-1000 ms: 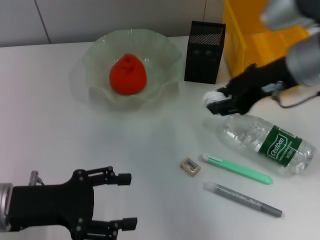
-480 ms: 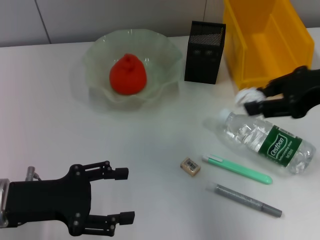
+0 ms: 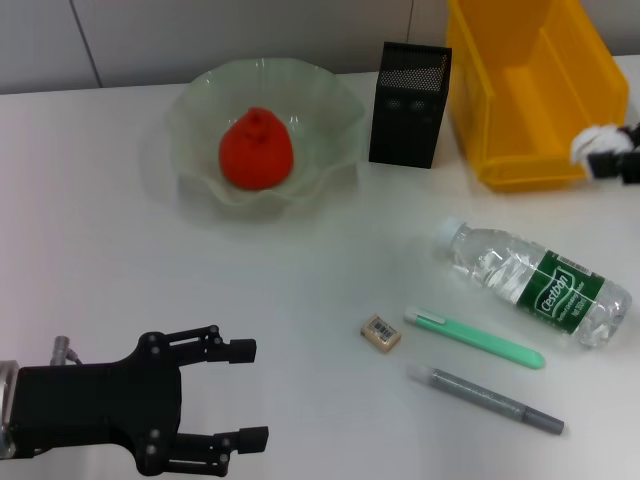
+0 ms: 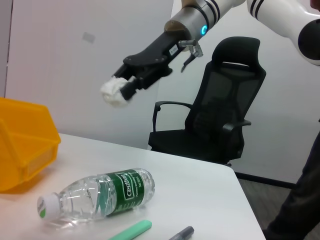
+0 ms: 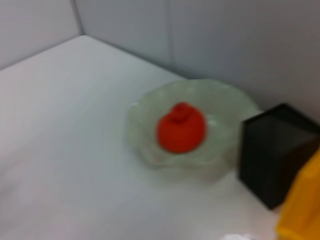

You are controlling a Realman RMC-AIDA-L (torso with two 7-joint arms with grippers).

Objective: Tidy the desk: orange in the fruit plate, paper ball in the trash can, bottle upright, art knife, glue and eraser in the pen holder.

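Note:
The white paper ball (image 3: pixel 597 143) is held high in my right gripper beside the open trash can, so my right gripper keeps moving over the can's empty inside (image 3: pixel 535 90) until it lets the ball go there.
My right gripper (image 3: pixel 612 155) is shut on the white paper ball (image 3: pixel 592 142) at the right edge of the head view, by the right wall of the yellow trash can (image 3: pixel 530 90). The left wrist view shows that gripper (image 4: pixel 126 88) holding the ball (image 4: pixel 114 95) high above the table. The orange (image 3: pixel 257 148) sits in the fruit plate (image 3: pixel 200 100). The bottle (image 3: pixel 535 283) lies on its side. The tan eraser (image 3: pixel 381 332), green art knife (image 3: pixel 475 338) and grey glue (image 3: pixel 485 399) lie in front of it. The pen holder (image 3: pixel 410 105) stands upright. My left gripper (image 3: pixel 238 393) rests open at the front left.
The trash can (image 4: pixel 25 145) and the lying bottle (image 4: pixel 100 194) also show in the left wrist view, with a black office chair (image 4: pixel 220 125) beyond the table's edge. The right wrist view shows the orange (image 5: pixel 181 128), the fruit plate (image 5: pixel 145 115) and the pen holder (image 5: pixel 275 155).
My right gripper has carried the paper ball from beside the bottle's cap up and to the right, to the trash can's right side. The left arm has barely shifted.

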